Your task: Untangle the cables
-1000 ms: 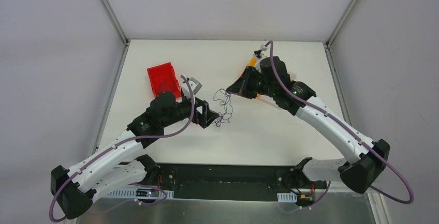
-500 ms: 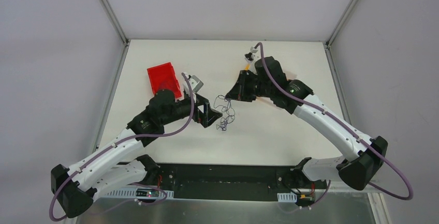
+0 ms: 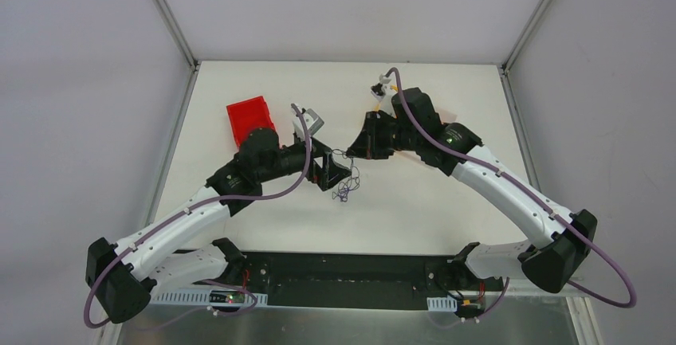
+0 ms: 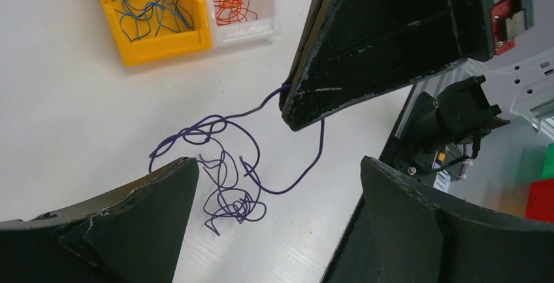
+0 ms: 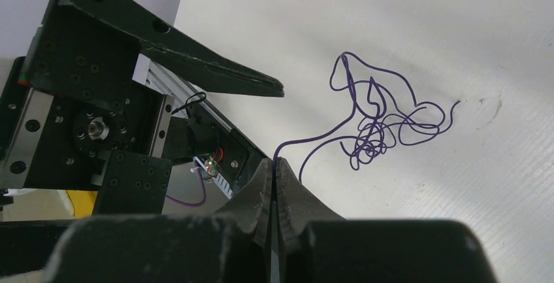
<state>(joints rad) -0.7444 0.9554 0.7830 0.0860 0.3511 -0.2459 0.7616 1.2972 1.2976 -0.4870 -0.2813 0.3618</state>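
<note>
My right gripper is holding the strand of cable, which loops into the loose tangle (image 5: 354, 104), so my left gripper should take that piece before my right gripper holds the lower coils (image 3: 343, 192).
A small tangle of thin dark purple cables (image 3: 347, 179) hangs above the white table between the two arms; it also shows in the left wrist view (image 4: 228, 188) and the right wrist view (image 5: 379, 123). My right gripper (image 3: 351, 146) is shut on one strand of it, which leaves its fingertips (image 5: 279, 164) and runs to the tangle. My left gripper (image 3: 341, 176) is open, its jaws wide apart on either side of the tangle, touching nothing (image 4: 274, 185).
A red bin (image 3: 249, 122) stands at the back left. A yellow bin (image 4: 157, 12) with blue wires and a clear bin (image 4: 238, 2) with orange wires stand behind the right arm. The table's near edge and black frame (image 4: 418, 146) lie close by.
My left gripper has moved right and forward over the tangle. My right gripper has shifted slightly left, still holding the strand. The tangle has bunched closer together.
</note>
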